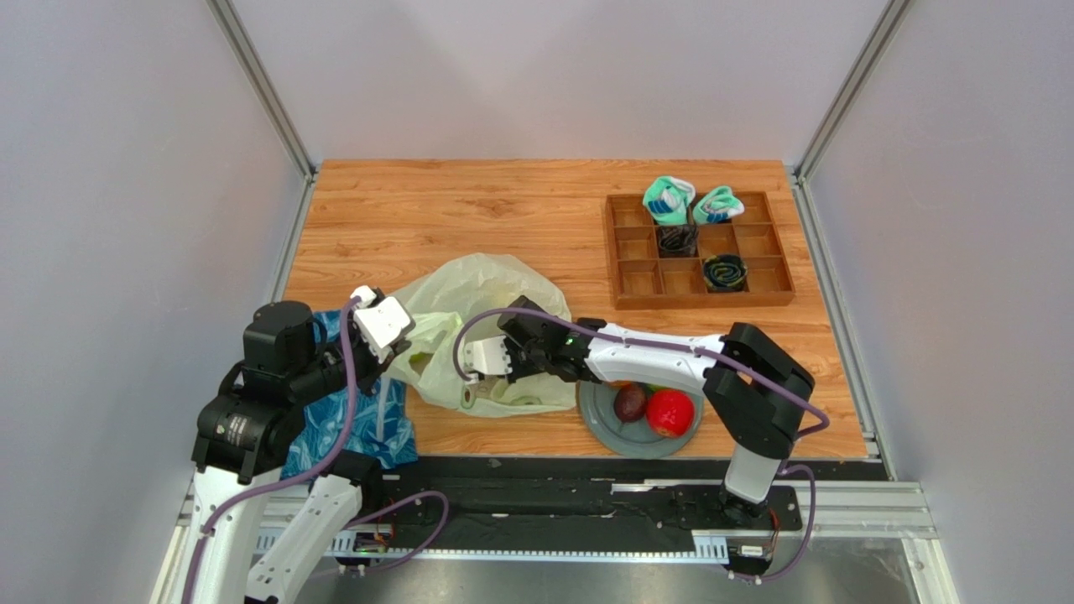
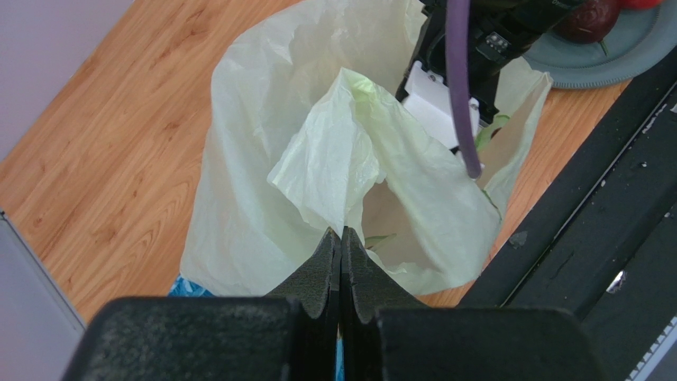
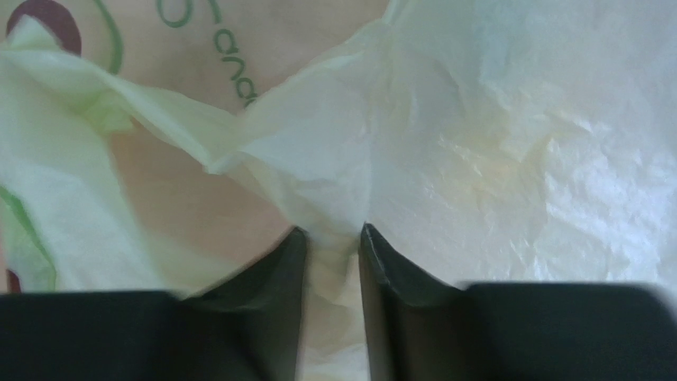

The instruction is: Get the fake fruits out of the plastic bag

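Observation:
Next, my right gripper lifts clear and spreads the bag's opening (image 1: pixel 485 393) wider before it reaches for fruit, because a fold of bag film (image 3: pixel 332 248) sits between its fingers.
The pale yellow-green plastic bag (image 1: pixel 473 296) lies crumpled on the wooden table. My left gripper (image 1: pixel 378 325) is shut on its near rim (image 2: pixel 342 232) and holds the mouth up. My right gripper (image 1: pixel 485 365) reaches into the mouth from the right. In the right wrist view its jaws (image 3: pixel 334 234) stand a narrow gap apart, with a fold of bag film (image 3: pixel 493 143) bunched between them. The film hides whatever is in the bag. A red apple (image 1: pixel 669 412) and a dark brown-purple fruit (image 1: pixel 630 403) sit on a grey plate (image 1: pixel 599 422).
A blue leaf-patterned bag (image 1: pixel 366 422) lies under my left arm. At the back right stands a wooden compartment tray (image 1: pixel 700 296) holding two rolled teal-and-white socks (image 1: pixel 668 198). A black rail runs along the near edge.

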